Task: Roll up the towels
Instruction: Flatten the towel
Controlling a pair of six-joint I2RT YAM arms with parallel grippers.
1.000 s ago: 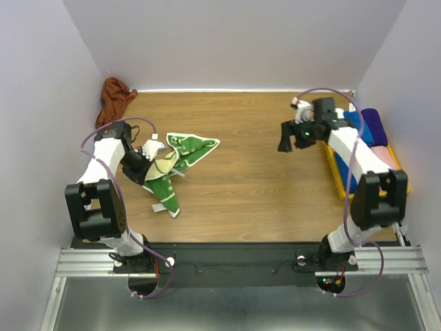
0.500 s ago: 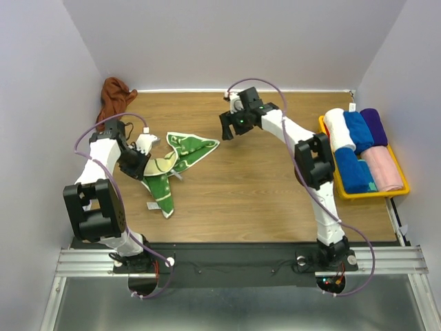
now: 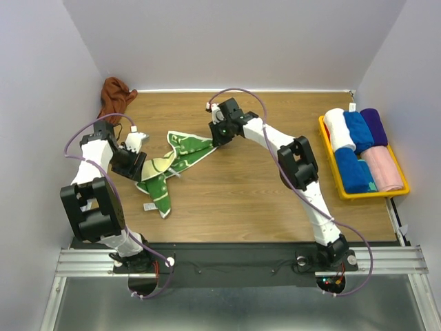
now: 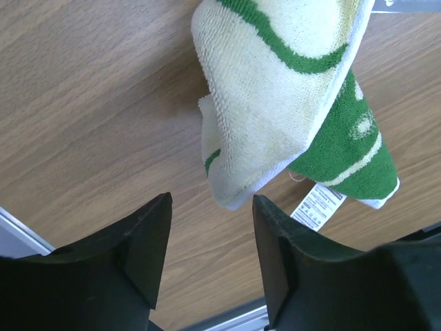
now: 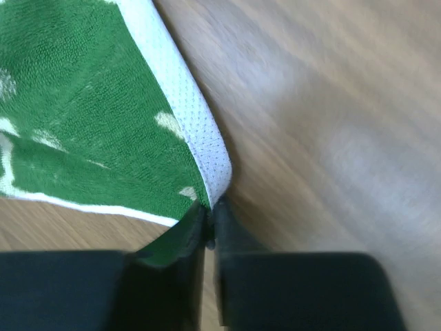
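The patterned towel's cream lobe (image 3: pixel 158 166) is folded over close to my left gripper, so my right gripper should pull the white-edged corner (image 3: pixel 213 144) toward the yellow tray before I roll the towel.
The cream and green patterned towel (image 3: pixel 172 164) lies crumpled on the wooden table, left of centre. My right gripper (image 3: pixel 216 140) reaches across to its far right corner. In the right wrist view that gripper (image 5: pixel 210 222) is shut on the white-edged corner of the towel (image 5: pixel 96 124). My left gripper (image 3: pixel 138 167) sits at the towel's left side. Seen from the left wrist, it (image 4: pixel 210 207) stands open, and a folded cream lobe of the towel (image 4: pixel 275 89) lies just ahead of the fingertips, not gripped. The rust-brown towel (image 3: pixel 114 96) lies bunched in the far left corner.
A yellow tray (image 3: pixel 366 194) at the right edge holds rolled white, blue, purple and pink towels. White walls close in the table at the left, back and right. A care label (image 4: pixel 317 205) sticks out from the towel's near edge.
My right arm swung from the tray side across to the patterned towel and shut on its corner. My left gripper opened, let go of the towel and drew back slightly left.
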